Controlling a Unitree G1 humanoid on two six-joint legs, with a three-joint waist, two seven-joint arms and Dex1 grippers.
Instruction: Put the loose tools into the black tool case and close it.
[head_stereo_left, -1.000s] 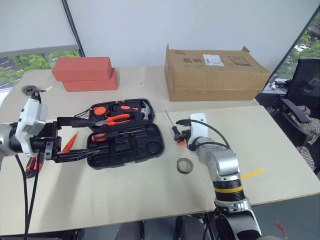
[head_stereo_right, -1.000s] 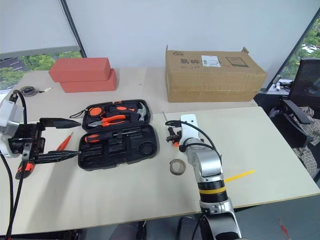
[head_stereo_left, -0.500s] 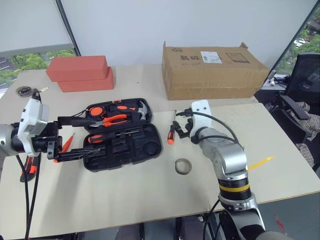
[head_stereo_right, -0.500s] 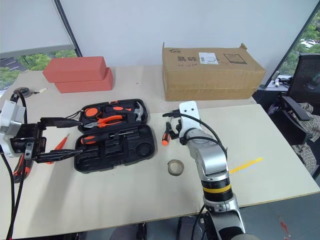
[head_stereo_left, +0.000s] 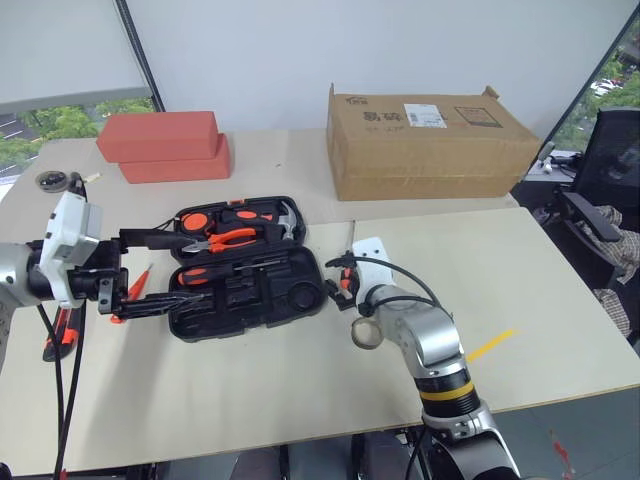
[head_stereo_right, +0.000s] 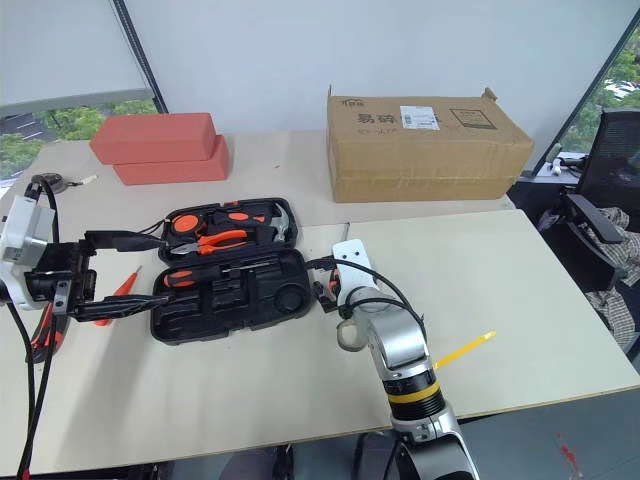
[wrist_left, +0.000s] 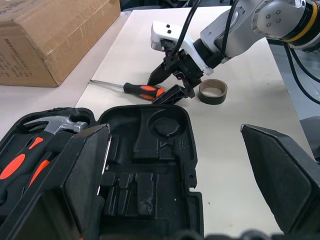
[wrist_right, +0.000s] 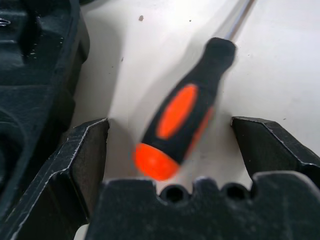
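Note:
The thin orange tester screwdriver (head_stereo_left: 136, 287) will lie along a narrow gap (wrist_left: 135, 187) when I lower it, because the gap runs between the black tool case's molded blocks.
The black tool case (head_stereo_left: 300, 300) lies open on the table, with pliers and a hammer in its far half. My right gripper (wrist_left: 172, 82) is open just off the case's right end. A screwdriver (wrist_left: 144, 91) with a black-and-orange handle lies on the table between its fingers (wrist_right: 82, 155), free of both. My left gripper (head_stereo_left: 160, 272) hangs open over the case's left end, holding nothing. A thin orange tester screwdriver (head_stereo_right: 125, 285) and an orange-black utility knife (head_stereo_right: 40, 325) lie on the table left of the case.
A roll of tape (head_stereo_left: 367, 333) lies just in front of my right gripper. A brown cardboard box (head_stereo_left: 430, 140) and two stacked red bricks (head_stereo_left: 165, 145) stand along the back. A yellow strip (head_stereo_left: 490, 345) sticks out from the yellow band on my right arm. An office chair (head_stereo_left: 610, 180) stands beyond the right edge.
The screwdriver turned nearly in place, its handle swinging left, then my right gripper moved left over it. The left gripper stayed put. The camera shifted slightly.

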